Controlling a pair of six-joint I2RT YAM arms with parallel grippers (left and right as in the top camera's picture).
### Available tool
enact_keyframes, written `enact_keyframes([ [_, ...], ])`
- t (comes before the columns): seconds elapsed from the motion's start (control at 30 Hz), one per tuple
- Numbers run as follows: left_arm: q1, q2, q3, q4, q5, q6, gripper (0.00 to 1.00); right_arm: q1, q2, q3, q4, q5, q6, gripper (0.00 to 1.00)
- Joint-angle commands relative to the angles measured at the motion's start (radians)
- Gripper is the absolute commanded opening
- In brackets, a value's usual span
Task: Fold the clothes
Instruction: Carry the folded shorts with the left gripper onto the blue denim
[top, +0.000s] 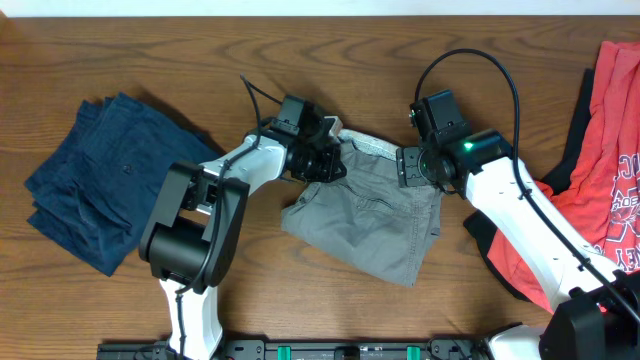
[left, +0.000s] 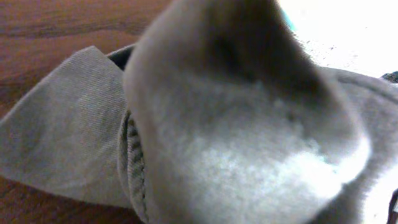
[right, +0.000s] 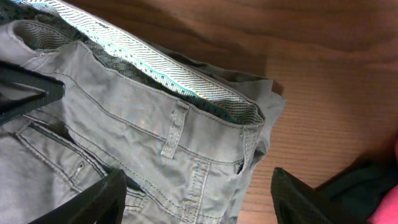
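My left gripper should keep bringing the grey shorts (top: 372, 225) over to the navy trousers (top: 112, 182) until the shorts lie on top. The shorts lie folded, and open wood leads there.
The grey shorts (top: 370, 222) lie in the middle of the table, pale striped waistband lining (right: 155, 68) facing the far side. My left gripper (top: 322, 160) is at the left end of the waistband. Grey cloth (left: 236, 143) fills the left wrist view and hides the fingers; it looks shut on the shorts. My right gripper (top: 420, 168) is open, its fingers (right: 196, 205) spread wide just above the right end of the waistband (right: 186, 143), holding nothing. Dark navy trousers (top: 100, 190) lie folded at the left. A red printed T-shirt (top: 610, 170) lies at the right, over a black garment (top: 495, 250).
Bare wooden table (top: 300, 60) runs along the far side and between the shorts and the navy trousers. The black garment (right: 354, 186) lies close to the right of my right gripper. A finger of the left gripper (right: 28, 93) shows at the left of the right wrist view.
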Motion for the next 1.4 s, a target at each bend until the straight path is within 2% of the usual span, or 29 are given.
enact_keyframes([
  [0.0, 0.053, -0.063, -0.023, -0.018, -0.024, -0.007, 0.06, -0.010, -0.008, 0.012, -0.002, 0.005, 0.018, 0.73],
  [0.13, 0.156, -0.211, -0.023, -0.035, -0.032, -0.008, 0.06, -0.021, -0.008, 0.012, -0.006, 0.007, 0.018, 0.72],
  [0.3, 0.363, -0.435, -0.023, -0.103, -0.032, -0.074, 0.06, -0.043, -0.008, 0.012, -0.032, 0.007, 0.018, 0.73],
  [0.5, 0.597, -0.602, -0.023, -0.176, -0.036, -0.075, 0.06, -0.061, -0.008, 0.012, -0.035, 0.007, 0.018, 0.72],
  [0.67, 0.760, -0.637, -0.023, -0.204, -0.194, -0.088, 0.06, -0.063, -0.008, 0.012, -0.035, 0.007, 0.018, 0.72],
  [0.87, 0.901, -0.618, -0.023, -0.204, -0.305, -0.099, 0.06, -0.063, -0.008, 0.012, -0.035, 0.006, 0.018, 0.72],
  [1.2, 1.043, -0.596, -0.027, -0.223, -0.408, -0.135, 0.08, -0.063, -0.008, 0.012, -0.035, 0.006, 0.018, 0.72],
  [1.23, 1.049, -0.590, -0.027, -0.228, -0.408, -0.135, 0.23, -0.063, -0.008, 0.012, -0.035, 0.006, 0.018, 0.72],
  [1.27, 1.051, -0.585, -0.027, -0.230, -0.408, -0.142, 0.50, -0.063, -0.008, 0.012, -0.035, 0.006, 0.018, 0.72],
  [1.3, 1.051, -0.579, -0.027, -0.231, -0.407, -0.159, 0.85, -0.063, -0.008, 0.012, -0.036, 0.006, 0.018, 0.72],
  [1.33, 1.050, -0.574, -0.027, -0.230, -0.406, -0.182, 0.98, -0.063, -0.008, 0.012, -0.037, 0.006, 0.018, 0.72],
  [1.37, 1.047, -0.569, -0.027, -0.228, -0.387, -0.197, 0.98, -0.063, -0.008, 0.012, -0.037, 0.006, 0.018, 0.73],
])
